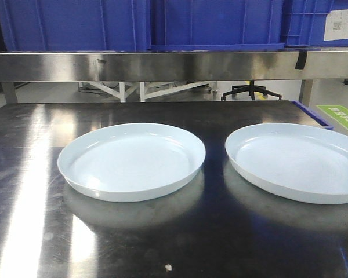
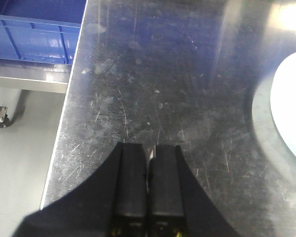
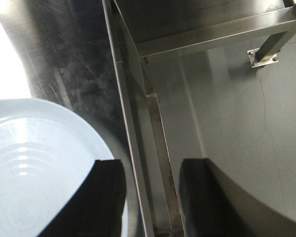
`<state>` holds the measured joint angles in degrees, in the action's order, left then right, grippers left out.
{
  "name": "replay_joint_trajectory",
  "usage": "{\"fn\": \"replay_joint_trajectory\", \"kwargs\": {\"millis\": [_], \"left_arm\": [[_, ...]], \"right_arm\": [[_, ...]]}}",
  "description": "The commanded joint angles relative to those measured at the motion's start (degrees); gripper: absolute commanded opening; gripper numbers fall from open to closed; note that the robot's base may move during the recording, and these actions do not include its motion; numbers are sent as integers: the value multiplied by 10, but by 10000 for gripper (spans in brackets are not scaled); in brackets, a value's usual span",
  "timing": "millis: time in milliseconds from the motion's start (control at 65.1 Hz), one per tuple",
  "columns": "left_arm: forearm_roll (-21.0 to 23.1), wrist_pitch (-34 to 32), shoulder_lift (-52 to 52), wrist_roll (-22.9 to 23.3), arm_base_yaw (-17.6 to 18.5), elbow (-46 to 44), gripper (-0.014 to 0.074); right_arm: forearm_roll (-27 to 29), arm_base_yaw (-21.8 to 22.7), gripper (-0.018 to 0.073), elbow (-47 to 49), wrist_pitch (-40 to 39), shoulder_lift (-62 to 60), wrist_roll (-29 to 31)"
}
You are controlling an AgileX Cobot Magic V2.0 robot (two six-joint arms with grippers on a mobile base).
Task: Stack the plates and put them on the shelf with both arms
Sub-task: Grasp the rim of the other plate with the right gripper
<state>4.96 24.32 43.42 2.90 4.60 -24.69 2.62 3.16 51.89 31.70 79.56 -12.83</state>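
The plate near the robot's right gripper will settle inside the other plate when the robot lowers it, because both plates are the same size and have sloping sides.
Two pale bluish-white plates lie side by side on the steel table. The left plate sits at centre left, the right plate at the right edge of the front view. Neither arm shows in the front view. My left gripper is shut and empty above bare table near its left edge; the left plate's rim shows at the far right of that view. My right gripper is open and empty over the table's right edge, with one finger above the rim of the right plate.
A steel shelf runs across the back above the table, with blue bins on it. A blue bin sits beyond the table's left edge. The floor and a table leg lie off the right edge.
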Motion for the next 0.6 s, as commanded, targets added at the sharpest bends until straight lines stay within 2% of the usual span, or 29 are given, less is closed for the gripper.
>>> {"fn": "replay_joint_trajectory", "kwargs": {"millis": [0,583], "left_arm": [[3,-42,-2,4,4,-17,85],[3,-42,-2,4,4,-17,85]], "right_arm": [[-1,-10,394,36,-11,5,3],[-6,-21,394,46,-1,73,3]]}}
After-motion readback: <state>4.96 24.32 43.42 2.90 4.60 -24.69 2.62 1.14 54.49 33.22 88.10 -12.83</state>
